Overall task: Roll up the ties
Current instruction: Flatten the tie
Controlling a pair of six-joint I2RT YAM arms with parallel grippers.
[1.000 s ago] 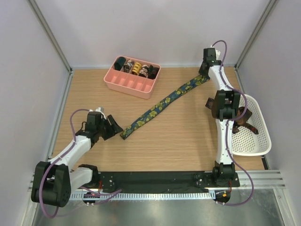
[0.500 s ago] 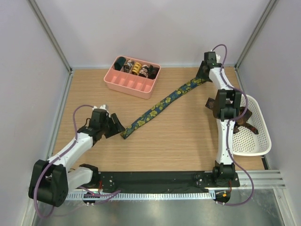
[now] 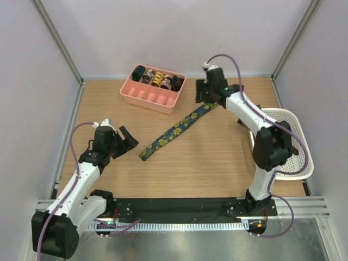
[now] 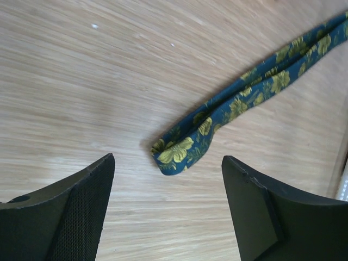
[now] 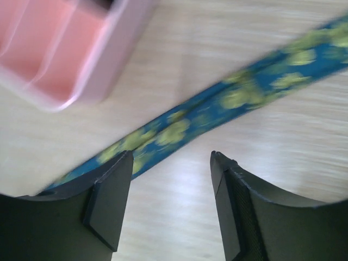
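Observation:
The navy tie (image 3: 177, 129) is straight and its near end is clear of the robot's left gripper, so the right gripper should keep moving toward that end (image 3: 144, 155) and close there.
A navy tie with yellow-green print (image 3: 176, 129) lies flat and diagonal across the wooden table. Its near end (image 4: 176, 154) rests just ahead of my left gripper (image 4: 168, 163), which is open with nothing between its fingers. In the top view the left gripper (image 3: 126, 139) sits slightly left of that end. My right gripper (image 3: 200, 93) hovers open over the tie's far part (image 5: 179, 129), beside the pink tray, holding nothing. Several ties rolled into small coils (image 3: 157, 79) sit along the tray's back row.
The pink divided tray (image 3: 148, 97) stands at the back left of centre; its corner (image 5: 81, 70) shows in the right wrist view. A white mesh basket (image 3: 296, 157) sits at the right edge, partly behind the right arm. Enclosure walls ring the table.
My right gripper opened, let go of the tie's far end and swung left from the back right corner toward the tray. The left gripper opened wider and drew back a little.

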